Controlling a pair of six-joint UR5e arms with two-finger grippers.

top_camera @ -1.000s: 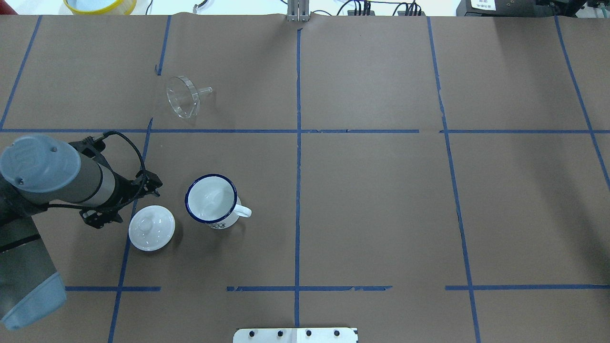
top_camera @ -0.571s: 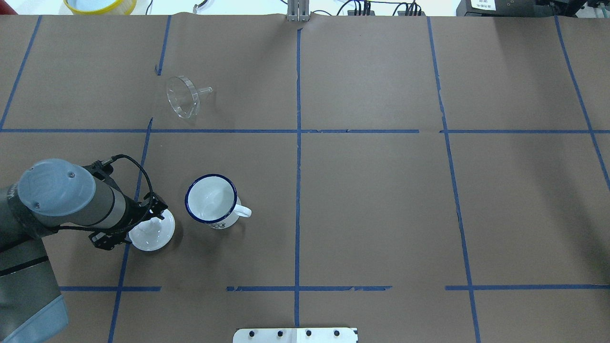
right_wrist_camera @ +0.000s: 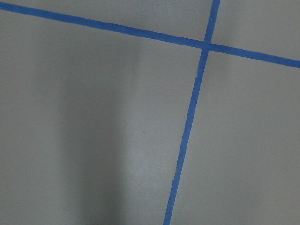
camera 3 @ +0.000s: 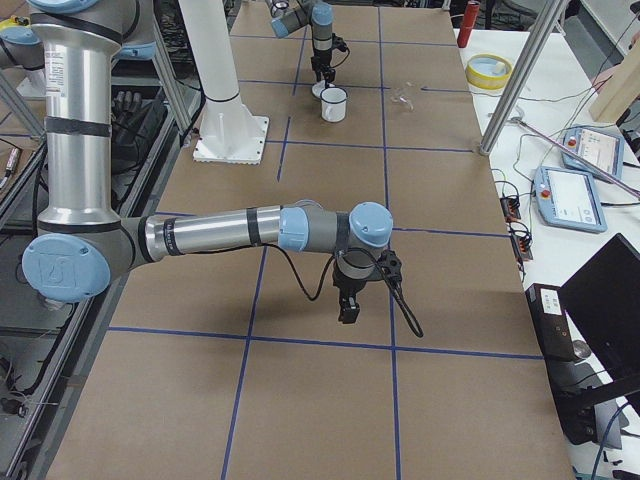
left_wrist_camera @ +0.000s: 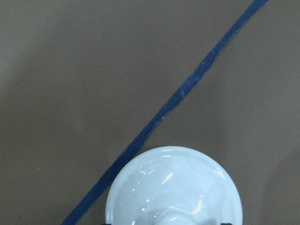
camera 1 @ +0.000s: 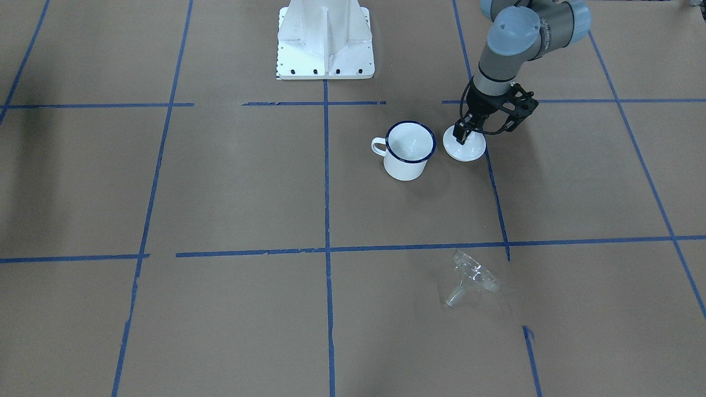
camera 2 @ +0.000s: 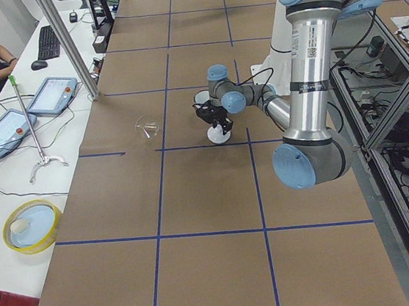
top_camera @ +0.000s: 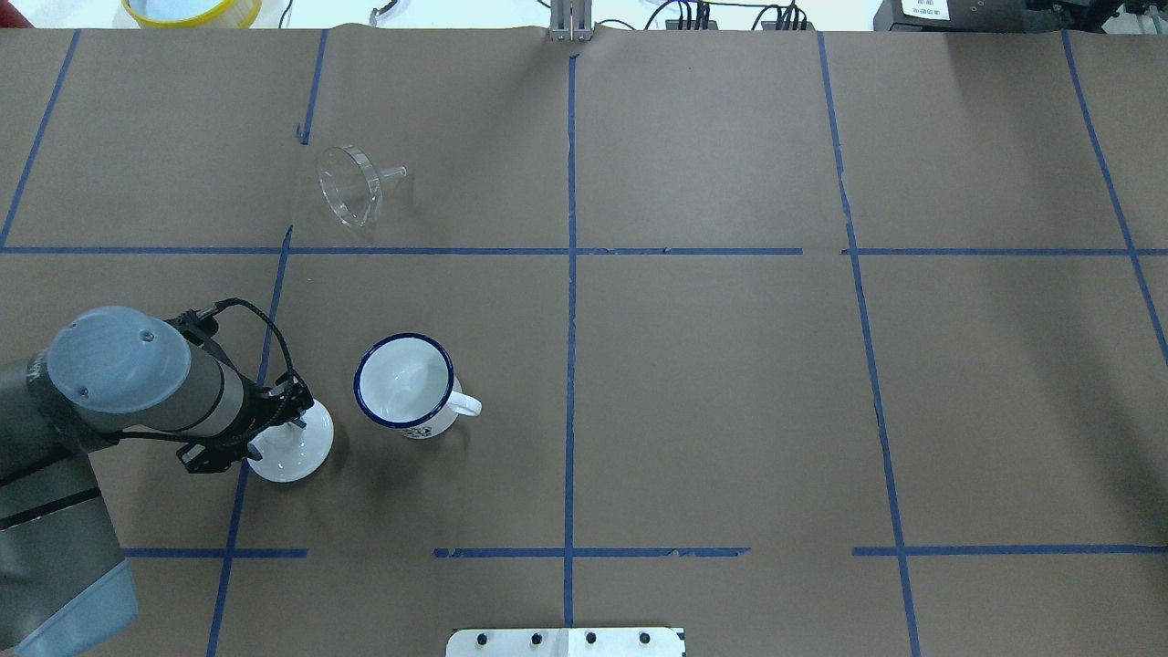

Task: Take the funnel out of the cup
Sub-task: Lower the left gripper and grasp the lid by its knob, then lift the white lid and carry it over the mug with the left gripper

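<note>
My gripper will lower the round white lid [camera 1: 468, 148] onto the cup, and the lid should fit inside the cup's dark blue rim, because lid and cup's opening [camera 1: 410, 141] look the same width.
The clear funnel [top_camera: 349, 185] lies on its side on the brown table, spout pointing right, far from the cup; it also shows in the front view [camera 1: 474, 278]. The cup [top_camera: 404, 383] is a white mug with a dark blue rim; it stands upright and empty [camera 1: 409, 150]. My left gripper [top_camera: 292, 412] hangs low over the round white lid [top_camera: 297, 449] left of the cup, jaws open on either side of its knob [left_wrist_camera: 171, 218]. My right gripper [camera 3: 347, 310] shows in the right side view and at the top edge of the left side view, far from these things.
Blue tape lines divide the brown table [top_camera: 712, 383] into a grid. A yellow-rimmed bowl [top_camera: 192, 9] sits past the far edge. The white robot base [camera 1: 325, 38] stands in front of the cup, at the table's near edge. Cables and a metal post [top_camera: 570, 23] line the far edge.
My left arm has swung from beside the lid toward the table's near side and now sits over the lid's knob. The funnel, cup and lid have not moved.
</note>
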